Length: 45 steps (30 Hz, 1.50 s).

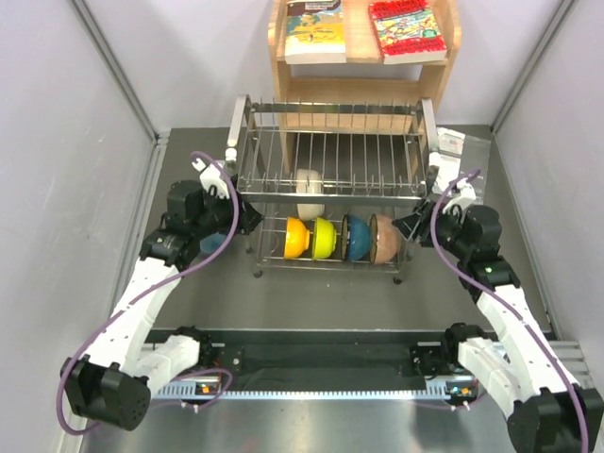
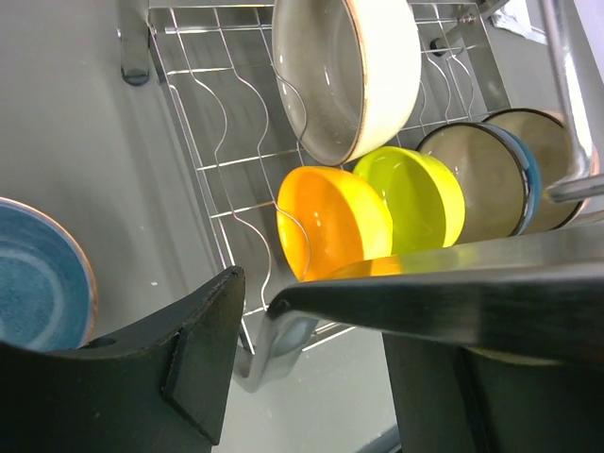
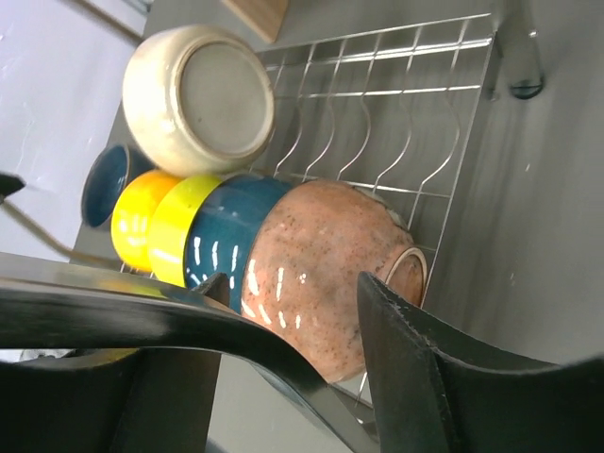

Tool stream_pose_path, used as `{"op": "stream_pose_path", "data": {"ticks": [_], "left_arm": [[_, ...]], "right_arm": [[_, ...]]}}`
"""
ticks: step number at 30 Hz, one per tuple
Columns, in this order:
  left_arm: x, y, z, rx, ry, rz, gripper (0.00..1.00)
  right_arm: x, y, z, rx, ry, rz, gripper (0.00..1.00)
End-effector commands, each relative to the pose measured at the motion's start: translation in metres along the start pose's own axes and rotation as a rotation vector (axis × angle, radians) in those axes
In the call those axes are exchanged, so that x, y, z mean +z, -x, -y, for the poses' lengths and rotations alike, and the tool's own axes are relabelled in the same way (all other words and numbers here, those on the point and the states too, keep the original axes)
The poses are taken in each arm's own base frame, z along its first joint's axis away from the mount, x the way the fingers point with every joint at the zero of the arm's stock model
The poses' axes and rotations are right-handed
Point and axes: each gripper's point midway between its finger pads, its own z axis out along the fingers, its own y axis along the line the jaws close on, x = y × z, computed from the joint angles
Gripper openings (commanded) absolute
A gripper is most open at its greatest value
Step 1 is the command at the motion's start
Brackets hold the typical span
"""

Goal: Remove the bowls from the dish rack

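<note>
The dish rack is close to the black rail. Both my grippers therefore need to push the rack back before my left gripper takes the orange bowl.
The dish rack stands mid-table. A cream bowl leans on its lower tier. Orange, lime, teal and pinkish-tan bowls stand on edge in a row below. A blue bowl sits on the table left of the rack. My left gripper is open at the rack's left end, with a rack bar crossing in front of it. My right gripper is part open at the right end, its fingers either side of the rack's upper frame bar, by the pinkish-tan bowl.
A wooden shelf with books stands right behind the rack. Grey walls close in both sides. A black rail runs along the near edge between the arm bases. A small packet lies by the rack's back right corner.
</note>
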Motion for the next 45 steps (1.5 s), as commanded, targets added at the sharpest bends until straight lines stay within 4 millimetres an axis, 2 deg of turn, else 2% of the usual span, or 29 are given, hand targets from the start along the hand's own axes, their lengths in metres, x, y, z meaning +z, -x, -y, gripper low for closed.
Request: {"op": "stream_pose_path", "data": {"ticks": [1, 10, 20, 26, 28, 32, 35, 36, 37, 38, 39, 42, 45], "left_arm": [[0.008, 0.014, -0.007, 0.006, 0.027, 0.074, 0.63], [0.036, 0.021, -0.028, 0.006, 0.102, 0.059, 0.63], [0.061, 0.041, -0.036, 0.009, 0.122, 0.085, 0.63], [0.068, 0.036, -0.043, 0.000, 0.138, 0.073, 0.64], [0.065, 0.032, -0.043, -0.002, 0.140, 0.077, 0.66], [0.054, 0.037, -0.045, -0.003, 0.165, 0.119, 0.68], [0.036, 0.046, -0.040, -0.003, 0.183, 0.157, 0.69], [0.024, 0.053, -0.035, 0.005, 0.182, 0.191, 0.70], [0.017, 0.054, -0.038, 0.003, 0.209, 0.207, 0.71], [0.010, 0.056, -0.037, 0.005, 0.216, 0.223, 0.71], [-0.001, 0.061, -0.034, 0.012, 0.219, 0.254, 0.72], [-0.020, 0.059, -0.034, 0.012, 0.251, 0.266, 0.72], [-0.030, 0.041, -0.026, 0.010, 0.215, 0.222, 0.70]], "right_arm": [[0.017, 0.040, -0.007, -0.071, -0.015, 0.107, 0.56], [0.042, 0.052, -0.006, -0.071, -0.017, 0.111, 0.57], [0.066, 0.062, 0.001, -0.096, -0.031, 0.104, 0.58], [0.077, 0.065, 0.003, -0.121, -0.030, 0.081, 0.68], [0.076, 0.066, 0.003, -0.127, -0.035, 0.079, 0.69], [0.066, 0.067, 0.000, -0.130, -0.041, 0.084, 0.72], [0.048, 0.068, -0.001, -0.126, -0.061, 0.111, 0.73], [0.043, 0.069, -0.002, -0.127, -0.065, 0.125, 0.73], [0.037, 0.072, -0.001, -0.124, -0.078, 0.146, 0.73], [0.025, 0.070, -0.003, -0.124, -0.088, 0.154, 0.78], [0.019, 0.071, -0.003, -0.126, -0.098, 0.162, 0.79], [0.000, 0.069, 0.001, -0.134, -0.147, 0.171, 0.79], [-0.014, 0.058, 0.006, -0.127, -0.181, 0.160, 0.79]]}}
